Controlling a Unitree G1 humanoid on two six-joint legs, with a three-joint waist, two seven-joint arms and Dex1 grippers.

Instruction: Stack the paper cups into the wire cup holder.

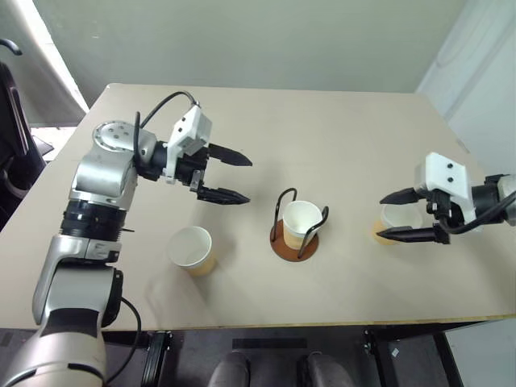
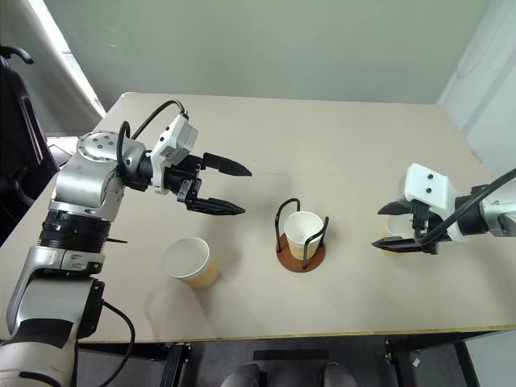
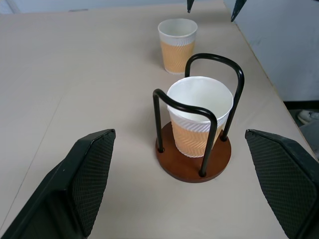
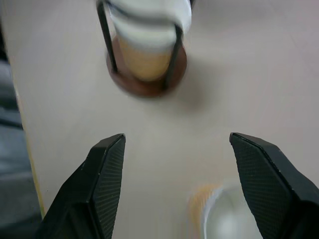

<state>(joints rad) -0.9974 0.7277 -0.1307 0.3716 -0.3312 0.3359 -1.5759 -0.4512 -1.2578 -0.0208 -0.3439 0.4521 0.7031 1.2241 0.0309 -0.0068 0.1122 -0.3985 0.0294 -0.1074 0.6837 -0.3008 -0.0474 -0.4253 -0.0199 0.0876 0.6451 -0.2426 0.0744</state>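
Note:
My right gripper should keep going down until its fingers straddle the cup's side [image 4: 197,205], then close, as the rim of the cup [image 4: 207,213] below is in the gap between them.
The wire cup holder [image 1: 283,248], a red-brown disc with two black wire loops, stands mid-table with one paper cup [image 1: 301,222] upright inside it. A second paper cup [image 1: 192,250] stands upright near the table's front edge, to the left. A third paper cup [image 1: 401,219] stands to the right of the holder. My right gripper [image 1: 381,216] is open above that cup, with its fingers not yet around it. My left gripper [image 1: 247,181] hovers open and holds nothing, left of the holder and pointing toward it. The left wrist view shows the holder [image 3: 192,167] between its fingers [image 3: 84,184].
The beige table [image 1: 322,137] has bare surface behind the holder. Its front edge [image 1: 322,318] runs close to the left cup, and its right edge lies just beyond my right gripper. A dark chair [image 1: 12,145] stands off the table's left side.

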